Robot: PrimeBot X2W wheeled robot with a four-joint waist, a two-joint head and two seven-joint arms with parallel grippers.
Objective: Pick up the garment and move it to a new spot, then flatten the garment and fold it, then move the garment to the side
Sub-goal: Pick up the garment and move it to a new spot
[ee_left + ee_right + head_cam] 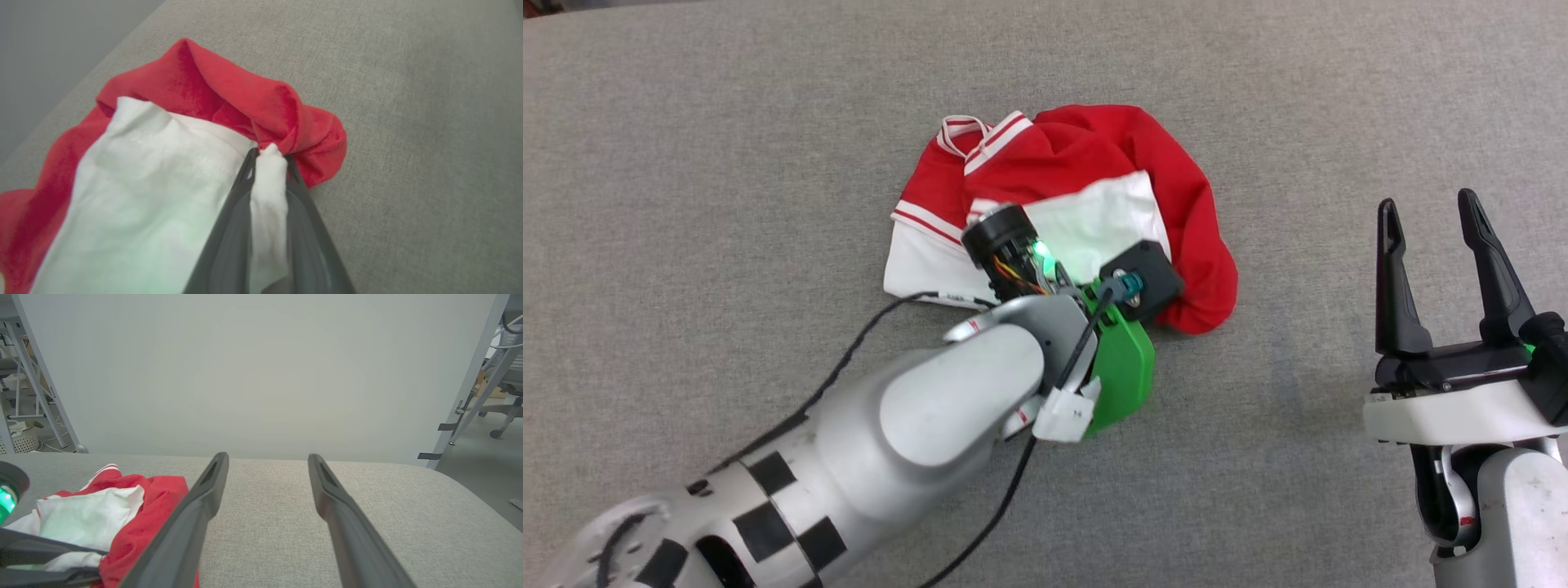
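Note:
I expect the striped collar (pixel 969 137) to open out wide when I pull the white sleeve (pixel 1108 207) outward, because the collar is squeezed into a narrow loop among loose folds.
The garment (pixel 1094 151) lies crumpled on the grey cloth surface, red with a white sleeve on top and striped trim at its left. Its chest letters and number are hidden in the folds. My left wrist (pixel 1086 286) hangs over its near edge, covering the fingers. In the left wrist view my left gripper (pixel 269 154) is shut on a pinch of the white fabric of the garment (pixel 220 94). My right gripper (pixel 1425 204) stands open to the right, apart from the garment, with nothing between its fingers (pixel 204 498). The garment (pixel 159 498) sits left of them.
The grey padded surface (pixel 727 163) stretches wide on every side of the garment. A pale wall panel (pixel 261 367) rises behind its far edge. Metal frame legs (pixel 45 388) and an office chair base (pixel 496 433) stand beyond on the floor.

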